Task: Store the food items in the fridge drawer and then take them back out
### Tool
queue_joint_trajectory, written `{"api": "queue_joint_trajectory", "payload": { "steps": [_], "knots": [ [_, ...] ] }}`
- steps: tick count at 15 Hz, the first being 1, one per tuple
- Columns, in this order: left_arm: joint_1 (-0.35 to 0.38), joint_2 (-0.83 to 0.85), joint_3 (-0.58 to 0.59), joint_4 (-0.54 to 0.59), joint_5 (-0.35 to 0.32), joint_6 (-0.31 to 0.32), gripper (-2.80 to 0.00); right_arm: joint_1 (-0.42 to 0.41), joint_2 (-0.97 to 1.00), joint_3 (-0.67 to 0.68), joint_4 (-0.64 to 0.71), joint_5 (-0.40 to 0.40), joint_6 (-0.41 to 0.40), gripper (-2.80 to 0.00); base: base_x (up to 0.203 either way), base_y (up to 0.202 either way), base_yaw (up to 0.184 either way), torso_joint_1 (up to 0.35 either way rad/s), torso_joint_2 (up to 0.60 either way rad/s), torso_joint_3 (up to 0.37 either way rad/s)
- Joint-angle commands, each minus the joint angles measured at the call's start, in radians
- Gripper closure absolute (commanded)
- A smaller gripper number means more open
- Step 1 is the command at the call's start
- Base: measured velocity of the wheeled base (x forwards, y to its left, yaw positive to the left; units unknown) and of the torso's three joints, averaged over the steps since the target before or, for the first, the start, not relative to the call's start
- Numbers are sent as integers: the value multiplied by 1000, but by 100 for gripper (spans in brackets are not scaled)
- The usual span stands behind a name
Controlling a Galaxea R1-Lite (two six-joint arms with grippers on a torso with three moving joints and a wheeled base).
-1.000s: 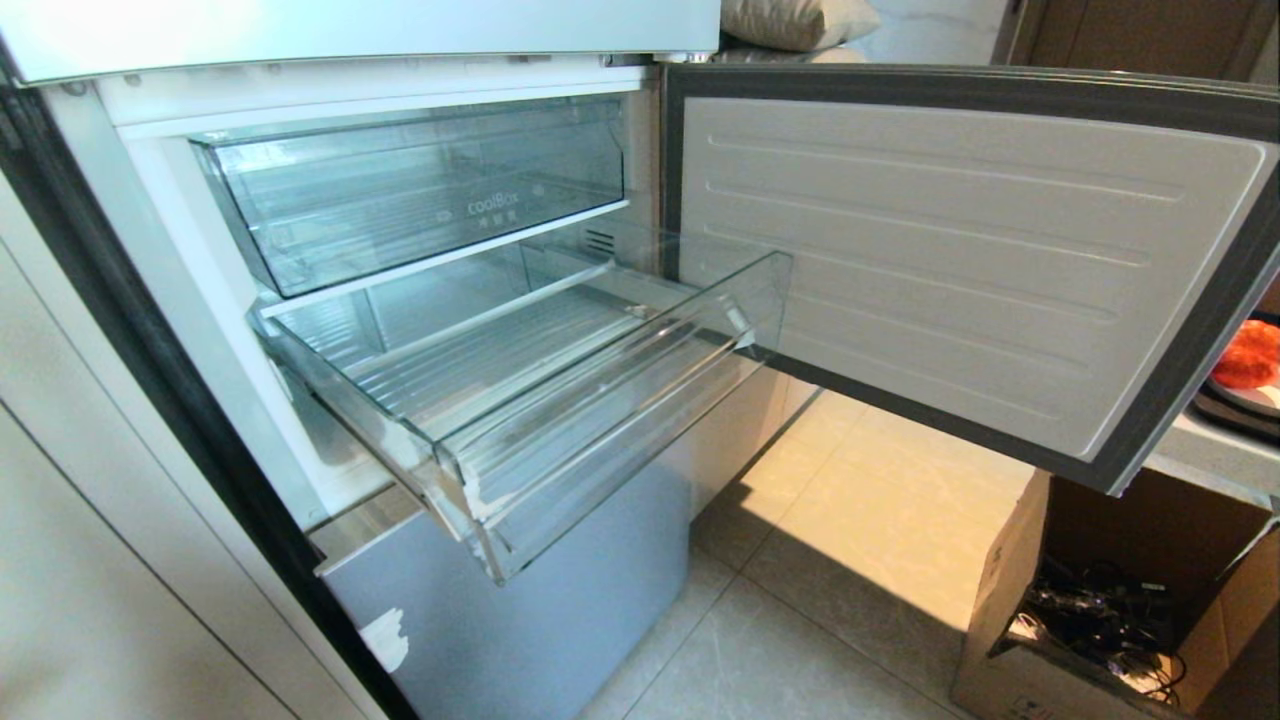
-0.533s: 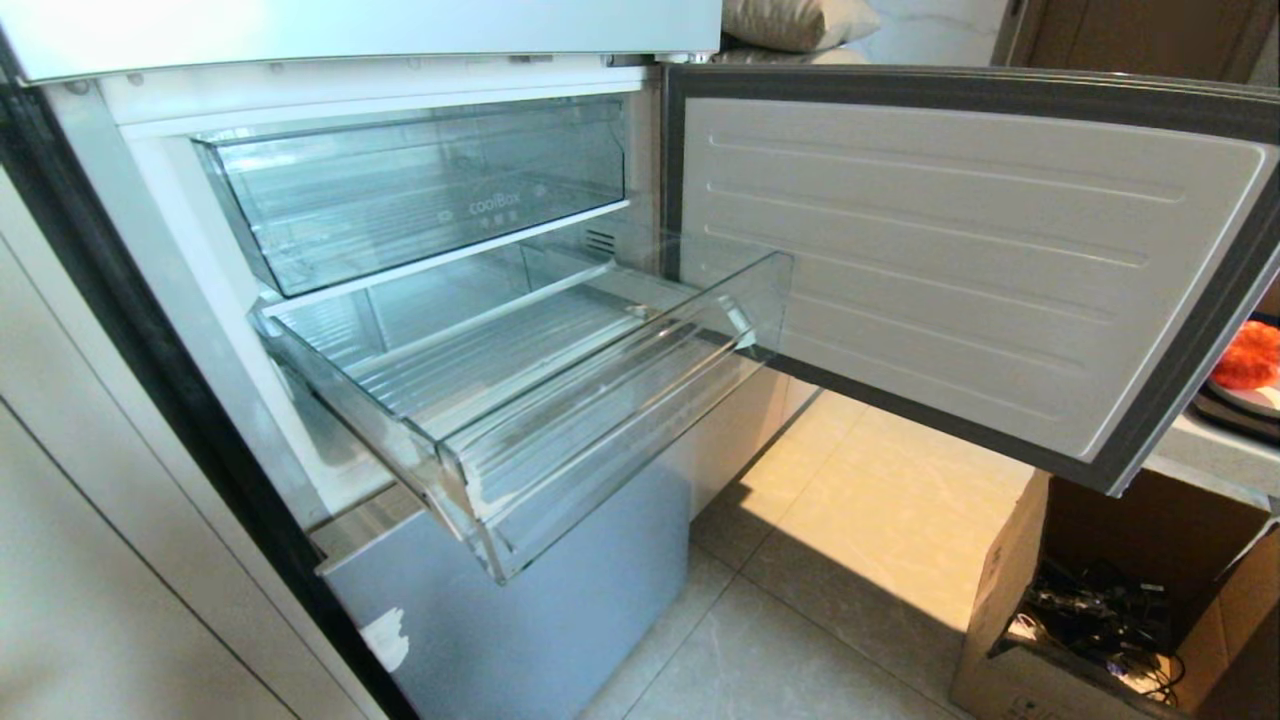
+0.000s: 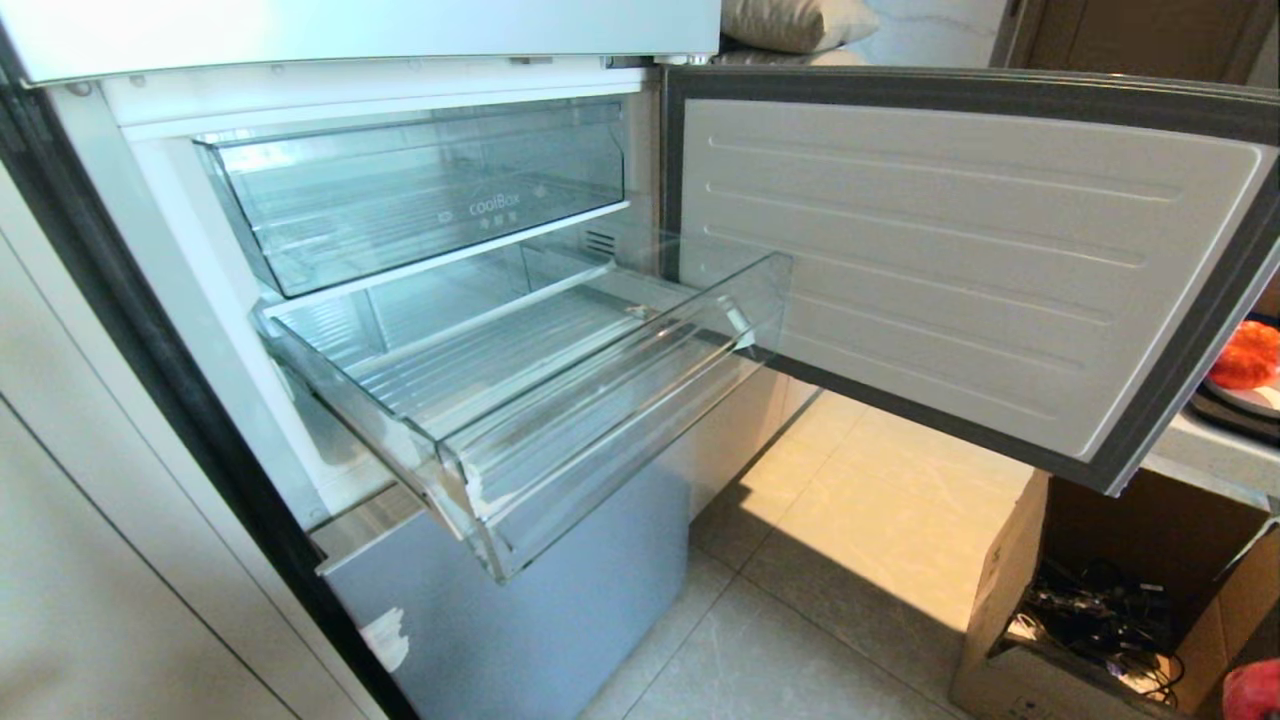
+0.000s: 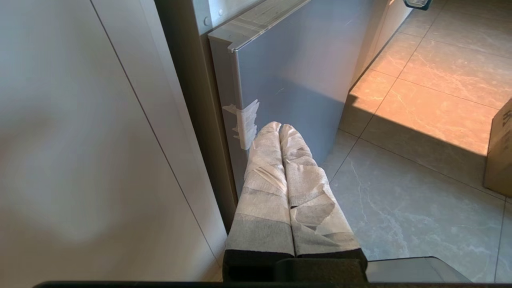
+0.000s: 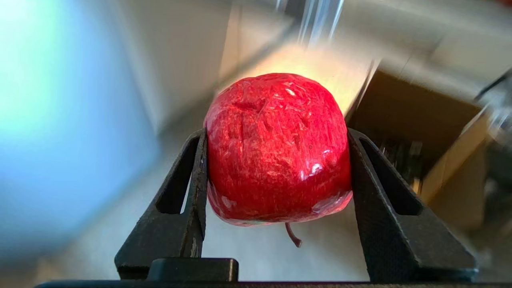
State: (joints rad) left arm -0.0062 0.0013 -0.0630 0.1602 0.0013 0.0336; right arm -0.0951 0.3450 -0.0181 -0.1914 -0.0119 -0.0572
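The red fruit (image 3: 1254, 692) is hanging low and far from the drawer. I should lift the fruit over the drawer's front side (image 3: 636, 426) with my right gripper before I lower it inside.
The fridge drawer (image 3: 610, 440), shallow and clear with a ribbed bottom, is pulled out of the open fridge and holds nothing. My right gripper (image 5: 277, 136) is shut on a red dimpled fruit (image 5: 276, 160) with a thin stalk, its black fingers pressing both sides. That fruit (image 3: 1256, 692) just shows at the lower right corner of the head view, far from the drawer. A second, orange-red food item (image 3: 1247, 356) lies on a plate at the right edge. My left gripper (image 4: 279, 129) is shut and empty, parked low by the grey lower fridge front.
The deeper clear "coolBox" bin (image 3: 420, 200) sits above the drawer. The fridge door (image 3: 950, 260) stands wide open to the right. An open cardboard box (image 3: 1080, 610) with cables stands on the tiled floor below a counter (image 3: 1215, 450).
The red fruit has come into the lower right corner of the head view, where nothing showed before. The drawer, door and plate have not moved.
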Motion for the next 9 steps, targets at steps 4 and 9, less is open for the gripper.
{"api": "queue_joint_trajectory", "payload": {
  "steps": [4,9],
  "knots": [
    [0,0,-1,1,0,-1,0,73,-149,18,195,20,-18,0,0,0,0,0,0,0],
    [0,0,0,1,2,-15,0,104,-346,18,196,26,-10,0,0,0,0,0,0,0]
  ]
}}
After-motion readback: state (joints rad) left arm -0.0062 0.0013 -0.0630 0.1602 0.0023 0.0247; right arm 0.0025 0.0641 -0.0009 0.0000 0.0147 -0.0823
